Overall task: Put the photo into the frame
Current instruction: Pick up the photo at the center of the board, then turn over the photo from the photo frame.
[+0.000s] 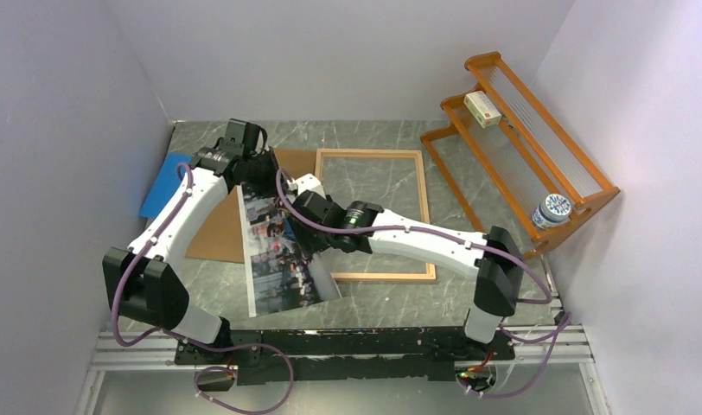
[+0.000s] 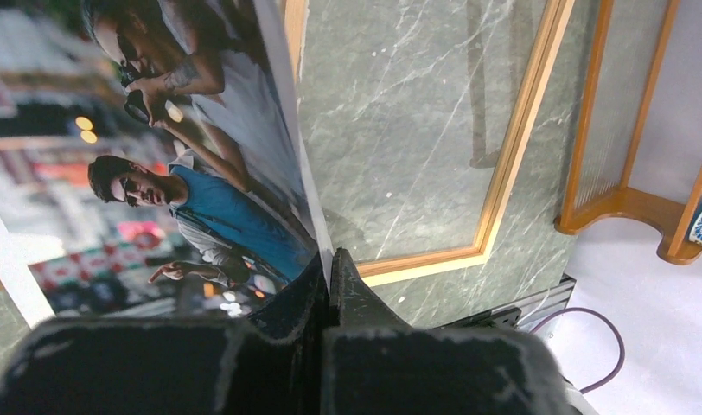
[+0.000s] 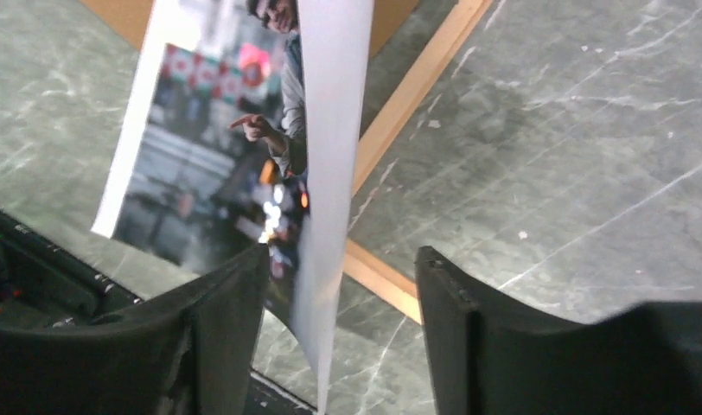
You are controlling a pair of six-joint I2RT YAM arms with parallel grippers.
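I should move my right gripper back while my left gripper turns the photo over into the frame [image 1: 373,180], because the photo's picture side [image 1: 278,264] is facing up next to the open frame.
The photo [image 1: 278,251], a colour print with a man in a blue shirt, hangs tilted left of the frame [image 1: 421,186], its lower end near the table's front. My left gripper [image 1: 259,170] is shut on the photo's upper edge; in the left wrist view the pads [image 2: 352,281] pinch the thin sheet [image 2: 201,173], with the frame [image 2: 520,143] to the right. My right gripper [image 1: 306,192] is open around the photo's right edge; in the right wrist view the white back [image 3: 335,156] hangs between the fingers [image 3: 443,294] without touching, above the frame's border [image 3: 391,281].
A brown backing panel [image 1: 222,229] lies under the photo, a blue sheet [image 1: 162,186] to its left by the wall. An orange slatted rack [image 1: 538,147] at the right holds a small box [image 1: 483,109] and a blue-white cup [image 1: 551,210].
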